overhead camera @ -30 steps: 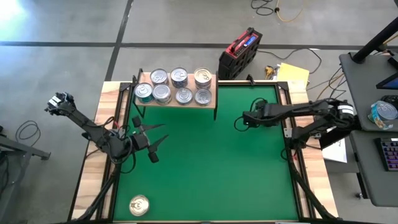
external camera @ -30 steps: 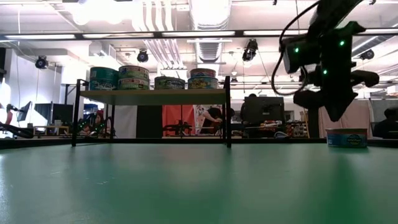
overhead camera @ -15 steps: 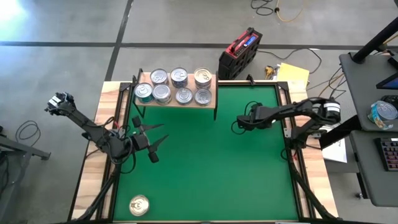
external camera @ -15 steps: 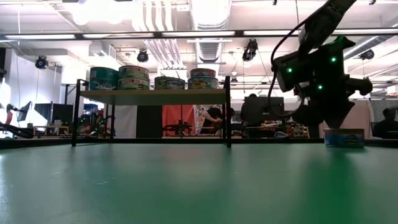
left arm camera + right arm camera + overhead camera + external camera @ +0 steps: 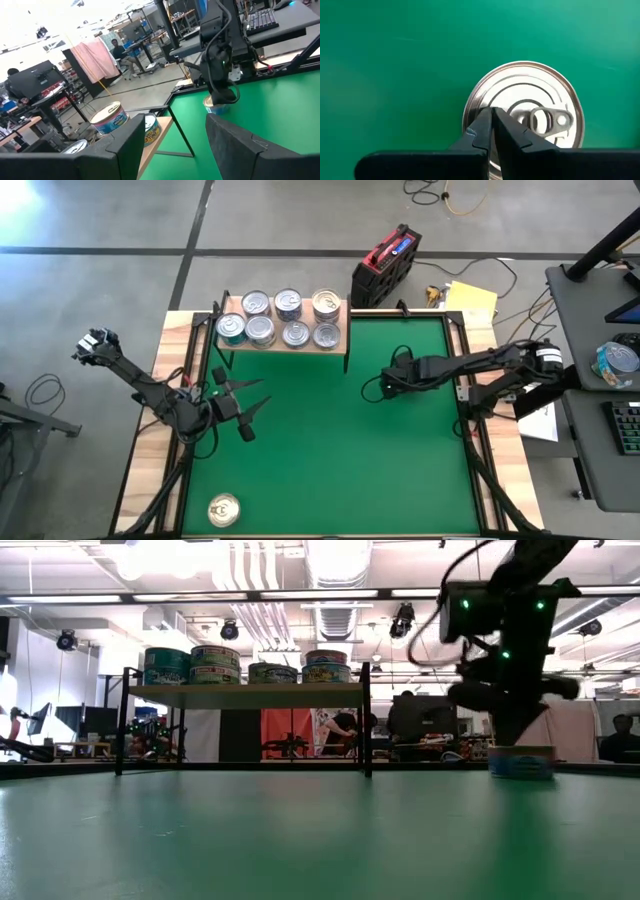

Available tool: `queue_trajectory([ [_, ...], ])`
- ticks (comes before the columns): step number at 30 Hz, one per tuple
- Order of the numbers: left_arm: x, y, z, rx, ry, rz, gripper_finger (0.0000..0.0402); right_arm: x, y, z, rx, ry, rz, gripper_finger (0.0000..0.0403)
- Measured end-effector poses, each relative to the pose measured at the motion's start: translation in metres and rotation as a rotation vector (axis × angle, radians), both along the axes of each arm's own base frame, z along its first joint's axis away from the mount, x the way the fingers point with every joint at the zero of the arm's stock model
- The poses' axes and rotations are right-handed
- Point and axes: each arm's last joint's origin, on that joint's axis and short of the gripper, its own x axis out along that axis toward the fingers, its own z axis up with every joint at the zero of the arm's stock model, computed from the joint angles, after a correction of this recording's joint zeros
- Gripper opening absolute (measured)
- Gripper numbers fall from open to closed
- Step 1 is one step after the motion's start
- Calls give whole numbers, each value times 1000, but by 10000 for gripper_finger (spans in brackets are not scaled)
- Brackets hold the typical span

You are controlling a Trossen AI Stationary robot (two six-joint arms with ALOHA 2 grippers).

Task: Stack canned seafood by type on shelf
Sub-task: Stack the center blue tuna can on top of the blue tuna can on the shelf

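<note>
The tin (image 5: 521, 764) is sitting flat, far from the robot's left gripper, so next the right gripper pulls it by its lid to mid-mat (image 5: 346, 414), where both grippers can tip it.
A silver-topped tin (image 5: 522, 100) with a pull tab sits flat on the green mat (image 5: 330, 470), right of centre. My right gripper (image 5: 492, 114) is shut, points steeply down and rests on the tin's lid; in the high view the gripper (image 5: 375, 387) hides the tin. The shelf (image 5: 285, 340) stands at the mat's far left on thin black legs and carries several tins (image 5: 290, 305). A gold-topped tin (image 5: 223, 509) lies on the mat near the front left corner. My left gripper (image 5: 243, 408) waits open above the mat's left side, near the shelf. My right gripper presses its shut fingertips (image 5: 485, 125) on the tin's lid (image 5: 485, 102), just inside the rim on the side away from the pull tab (image 5: 547, 121). The fingers come from above, slanting down. The tin (image 5: 520, 762) stays flat on the mat.
A red and black case (image 5: 385, 265) and yellow papers (image 5: 470, 300) lie beyond the far edge. Black frame bars (image 5: 462, 370) run along the mat's sides. Open green mat lies between the two grippers and toward the near edge.
My right gripper has moved toward the table's left edge and slightly toward the near edge, tipping further downward, still shut. The tin under it has slid flat along the mat the same way.
</note>
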Motion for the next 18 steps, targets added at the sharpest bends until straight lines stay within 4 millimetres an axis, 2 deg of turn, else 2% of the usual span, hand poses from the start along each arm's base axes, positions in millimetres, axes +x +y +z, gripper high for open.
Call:
queue_trajectory([
  [11, 0, 0, 0, 1, 2, -2, 194, 44, 24, 0, 71, -349, 252, 12],
  [14, 0, 0, 0, 1, 2, -2, 194, 48, 30, 0, 75, -375, 304, 12],
  [18, 0, 0, -1, 2, 3, -2, 194, 43, 32, 6, 48, -367, 308, 12],
])
